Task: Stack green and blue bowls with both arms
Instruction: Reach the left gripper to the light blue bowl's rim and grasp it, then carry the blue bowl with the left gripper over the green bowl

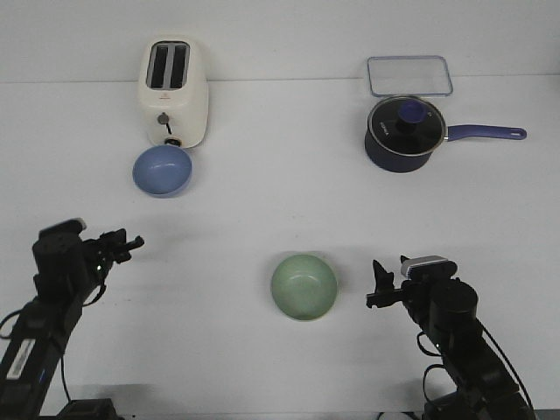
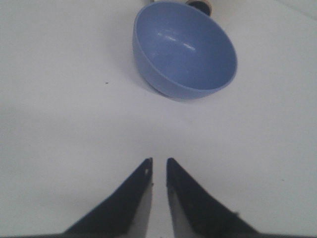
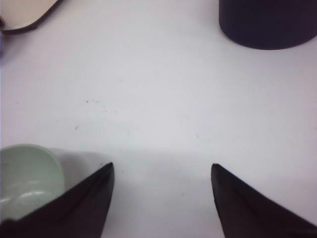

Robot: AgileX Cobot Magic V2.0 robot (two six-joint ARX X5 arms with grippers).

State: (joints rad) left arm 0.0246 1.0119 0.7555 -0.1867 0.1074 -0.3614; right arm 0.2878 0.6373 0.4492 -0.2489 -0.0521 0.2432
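I expect the blue bowl to sit deep inside and almost hide the green bowl when I lower it, because both bowls are upright and their round rims match.
The periwinkle blue bowl sits upright on the white table just in front of the toaster; it also shows in the left wrist view. The sage green bowl sits upright at the front middle; part of its rim shows in the right wrist view. My left gripper is at the front left, short of the blue bowl, its fingers nearly together with nothing between them. My right gripper is just right of the green bowl, open and empty.
A cream toaster stands at the back left. A dark navy saucepan with a glass lid and a handle pointing right stands at the back right, with a clear rectangular container behind it.
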